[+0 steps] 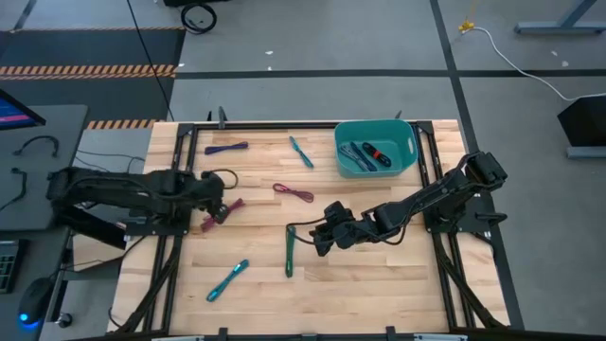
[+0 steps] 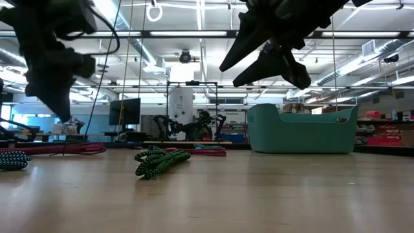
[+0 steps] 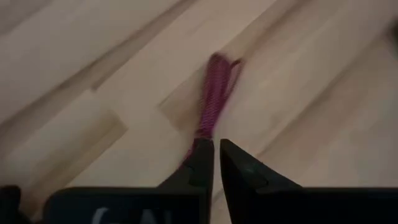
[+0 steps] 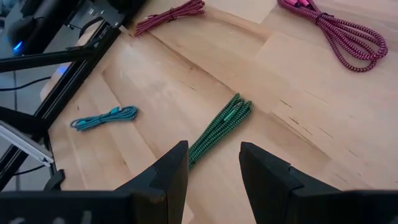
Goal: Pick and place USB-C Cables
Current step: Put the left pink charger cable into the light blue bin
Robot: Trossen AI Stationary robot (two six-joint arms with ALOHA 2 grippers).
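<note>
The loops of the maroon cable (image 1: 223, 214) gather tightly at a narrow waist (image 3: 203, 133), so they should stay bundled and stand straight rather than droop when I lift it.
Several short coiled cables lie flat on the wooden table. A green one (image 1: 290, 252) (image 4: 221, 127) (image 2: 158, 162) lies below my right gripper (image 1: 318, 239) (image 4: 214, 168), which is open and raised well above the table in the low view (image 2: 272, 55). A maroon cable (image 1: 222, 214) (image 3: 213, 99) (image 2: 58, 148) lies just beyond my left gripper (image 1: 216, 202) (image 3: 216, 158). That gripper is shut and hangs above the table. A pink cable (image 1: 294, 192), two teal ones (image 1: 227, 279) (image 1: 301, 152) and a purple one (image 1: 225, 148) lie apart from both grippers.
A teal bin (image 1: 409, 142) (image 2: 301, 129) stands at the far right of the table and holds a few cables, one black with a red tie (image 1: 376, 154). Dark frame rails run along the left and right table edges. Bare wood shows at the near side.
</note>
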